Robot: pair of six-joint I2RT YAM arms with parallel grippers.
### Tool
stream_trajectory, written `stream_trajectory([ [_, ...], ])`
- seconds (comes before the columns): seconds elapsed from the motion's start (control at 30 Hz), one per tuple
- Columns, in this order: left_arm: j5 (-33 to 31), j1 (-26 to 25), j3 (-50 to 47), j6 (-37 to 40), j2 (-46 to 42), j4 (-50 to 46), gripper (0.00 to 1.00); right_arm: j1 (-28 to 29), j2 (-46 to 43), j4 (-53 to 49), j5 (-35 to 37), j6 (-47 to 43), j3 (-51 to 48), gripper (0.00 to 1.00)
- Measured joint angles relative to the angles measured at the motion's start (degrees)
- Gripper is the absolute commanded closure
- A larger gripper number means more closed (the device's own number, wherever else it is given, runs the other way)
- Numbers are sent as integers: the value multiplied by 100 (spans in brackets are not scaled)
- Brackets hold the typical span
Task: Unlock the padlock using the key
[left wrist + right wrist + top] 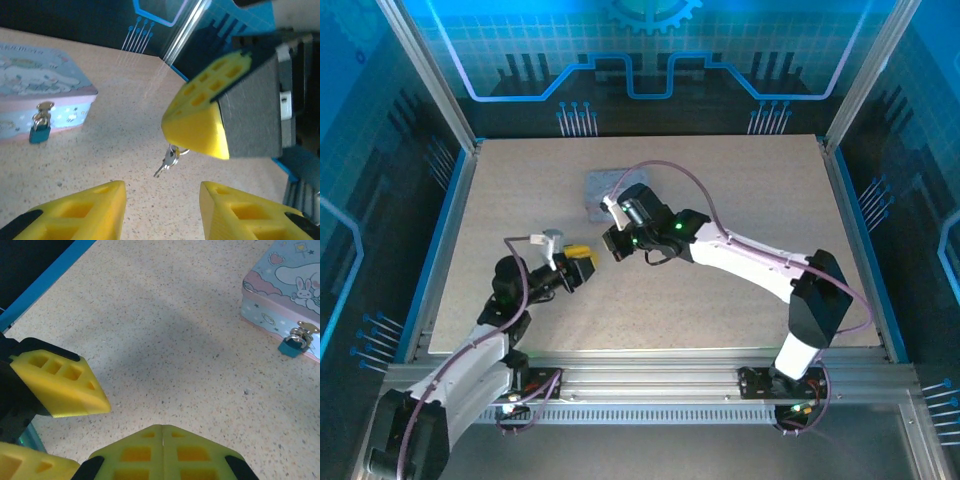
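Observation:
The key [168, 161] hangs in line with my left gripper's open fingers [162, 207]. My right gripper should keep holding the key until those fingers close on it, then let go.
The key [169, 161] is small and silvery. It dangles on a ring from the tips of my right gripper [182, 136], which is shut on it well above the table. My left gripper [162, 192] stands open facing the key, with nothing between its yellow fingers [90, 210]. The padlock [39, 133], blue-bodied with a thin shackle, hangs on the clasp of the tin to the left. From the right wrist my shut gripper [162, 429] hides the key, and the padlock [292, 346] shows at the far right. From above, the left gripper [584, 258] and right gripper [614, 243] nearly meet.
A pale cartoon-printed tin box [40, 85] [285, 280] [605, 188] sits at the back middle of the speckled table [750, 190]. One left finger [60, 385] comes close to the right gripper. Blue rails edge the table.

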Motion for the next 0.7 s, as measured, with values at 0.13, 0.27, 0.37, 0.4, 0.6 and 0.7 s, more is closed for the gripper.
stream_trajectory([
  [0.13,-190,-245,-83,579,66,297,56,0,-229,-306,42,87,33,100],
  [0.27,-289,-339,-109,1058,282,686,58,-7,-457,-623,105,146,98,100],
  [0.37,-278,-481,-109,1429,474,955,59,-13,-590,-793,105,181,133,100],
  [0.4,-262,-540,-109,1569,553,1062,59,-15,-627,-831,105,190,136,100],
  [0.6,-179,-861,-87,2315,975,1368,63,-50,-717,-1043,98,234,140,100],
  [0.7,-177,-925,-11,2549,1202,1449,64,-61,-721,-1102,83,236,142,100],
])
